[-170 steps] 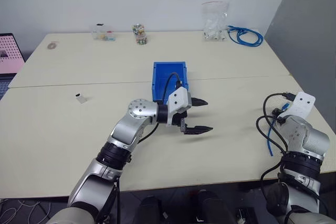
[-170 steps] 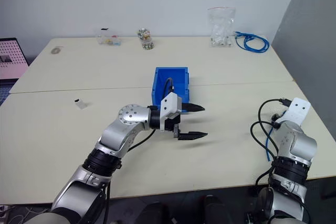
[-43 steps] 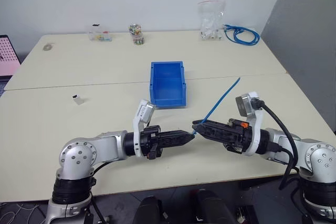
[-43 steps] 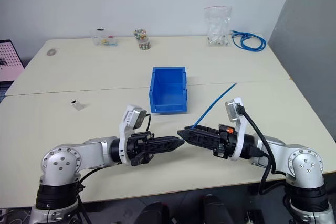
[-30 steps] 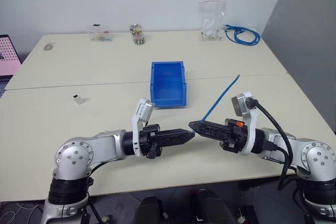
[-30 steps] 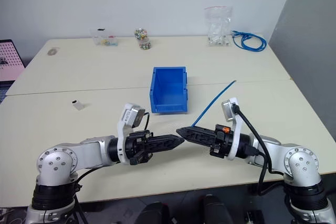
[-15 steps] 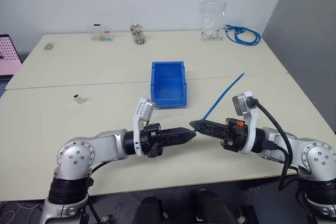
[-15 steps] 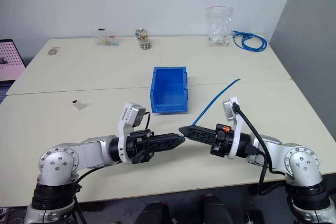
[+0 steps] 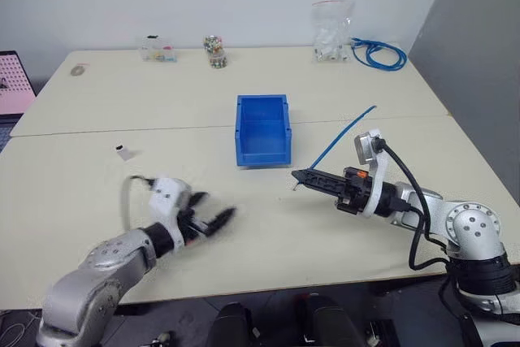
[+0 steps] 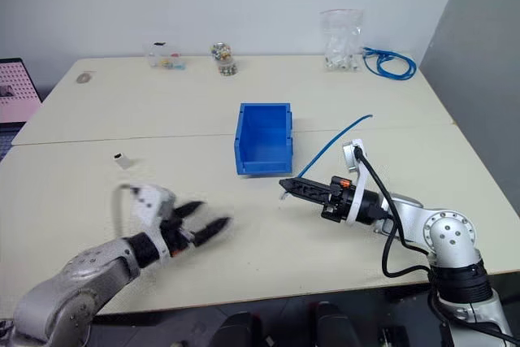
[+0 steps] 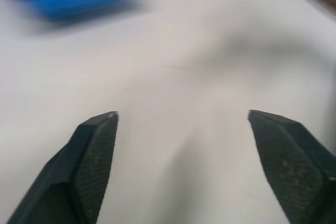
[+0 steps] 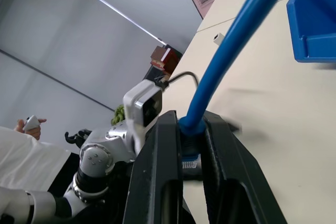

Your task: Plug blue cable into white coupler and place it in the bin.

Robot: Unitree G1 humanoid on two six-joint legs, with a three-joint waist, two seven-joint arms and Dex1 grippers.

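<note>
I should expect an empty socket at that end when I lift the white coupler toward the blue cable, because the coupler has a dark end.
My right gripper hovers just right of the bin's front, pointing left, and is shut on the blue cable. The cable rises from between the fingers back toward the right. A small pale bit hangs under the fingertips; I cannot tell what it is. The blue bin stands open-topped at mid table. A white coupler lies on the table far to the left. Low at the front left, apart from everything, my left gripper is open, with only bare table between its fingers.
Along the far edge stand a clear bag of white parts, a coiled blue cable bundle, a small jar and a clear box. A pink screen sits at the far left. A person's hand shows beyond the table.
My left gripper has let go at the right gripper's tip, opened wide and swung left and down. The right gripper, still holding the cable, has edged forward toward the bin.
</note>
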